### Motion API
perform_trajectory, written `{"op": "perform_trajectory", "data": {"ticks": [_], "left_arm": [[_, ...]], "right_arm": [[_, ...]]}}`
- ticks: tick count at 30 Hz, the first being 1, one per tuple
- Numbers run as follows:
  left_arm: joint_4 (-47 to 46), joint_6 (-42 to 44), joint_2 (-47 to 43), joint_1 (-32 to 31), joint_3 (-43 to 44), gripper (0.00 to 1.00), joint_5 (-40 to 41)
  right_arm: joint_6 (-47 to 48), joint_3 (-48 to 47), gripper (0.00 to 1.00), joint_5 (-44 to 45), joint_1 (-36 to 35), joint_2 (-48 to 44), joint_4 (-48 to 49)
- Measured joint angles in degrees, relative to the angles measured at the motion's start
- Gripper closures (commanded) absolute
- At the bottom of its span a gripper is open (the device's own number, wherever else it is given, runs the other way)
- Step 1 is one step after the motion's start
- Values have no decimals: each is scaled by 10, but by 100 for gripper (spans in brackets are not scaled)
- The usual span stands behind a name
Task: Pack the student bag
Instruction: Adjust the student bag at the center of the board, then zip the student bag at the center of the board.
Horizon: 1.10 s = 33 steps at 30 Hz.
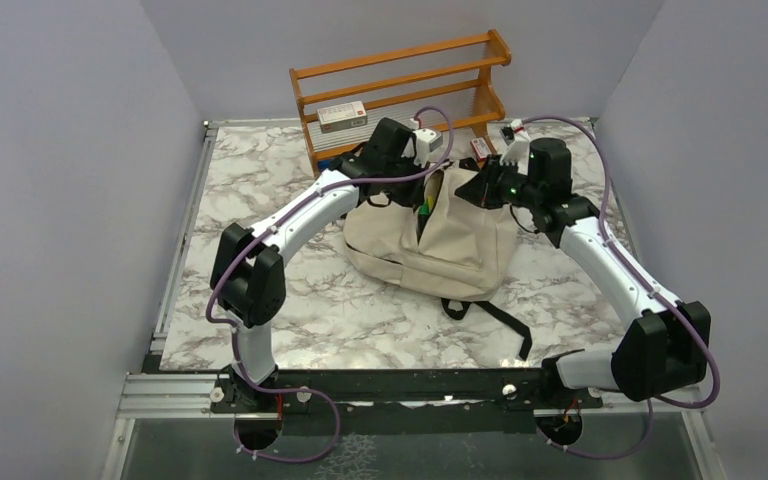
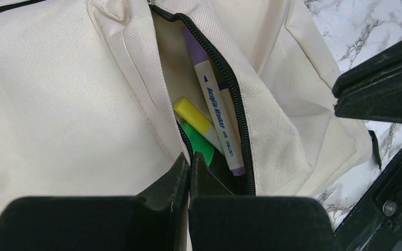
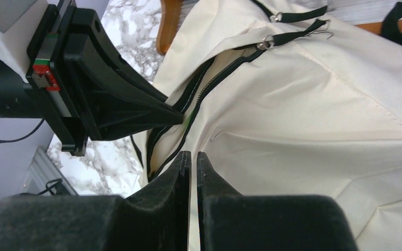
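Observation:
The bag's opening (image 1: 426, 212) is wide open between my grippers. My right gripper should move the opening's edge toward my left gripper, then grab the black zipper pull (image 3: 296, 35) to close the bag.
The student bag (image 1: 450, 250) is a beige fabric backpack lying mid-table with its zipper open. Inside the opening I see a white acrylic marker (image 2: 217, 112) with a purple cap, a yellow highlighter (image 2: 192, 114) and a green one (image 2: 199, 144). My left gripper (image 1: 397, 160) is shut on the left zipper edge of the bag (image 2: 73, 104), its fingertips pinched together (image 2: 190, 157). My right gripper (image 1: 493, 190) is shut on the bag's fabric (image 3: 319, 115) at the right side of the opening, jaws closed with cream cloth between them (image 3: 191, 155). Each gripper shows in the other's wrist view.
A wooden rack (image 1: 400, 85) stands at the back, with a white box (image 1: 342, 116) on its lower shelf. Small items (image 1: 480, 147) lie beside the rack's right end. The bag's black strap (image 1: 495, 318) trails toward the near edge. Grey walls enclose the marble table (image 1: 290, 300).

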<state>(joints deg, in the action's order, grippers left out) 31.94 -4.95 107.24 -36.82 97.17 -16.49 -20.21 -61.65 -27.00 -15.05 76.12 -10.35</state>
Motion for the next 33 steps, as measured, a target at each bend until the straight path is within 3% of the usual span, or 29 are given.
{"op": "perform_trajectory", "data": {"ticks": [11, 22, 29, 33], "left_arm": [[-20, -3, -13, 4, -32, 100, 2], [-32, -6, -28, 11, -52, 100, 2], [-40, -7, -30, 12, -64, 100, 2], [-41, -7, -31, 12, -67, 100, 1]], "right_arm": [[0, 3, 80, -75, -9, 96, 8], [38, -37, 65, 18, -12, 80, -50], [42, -63, 81, 83, -11, 57, -51], [43, -89, 83, 80, -11, 85, -39]]}}
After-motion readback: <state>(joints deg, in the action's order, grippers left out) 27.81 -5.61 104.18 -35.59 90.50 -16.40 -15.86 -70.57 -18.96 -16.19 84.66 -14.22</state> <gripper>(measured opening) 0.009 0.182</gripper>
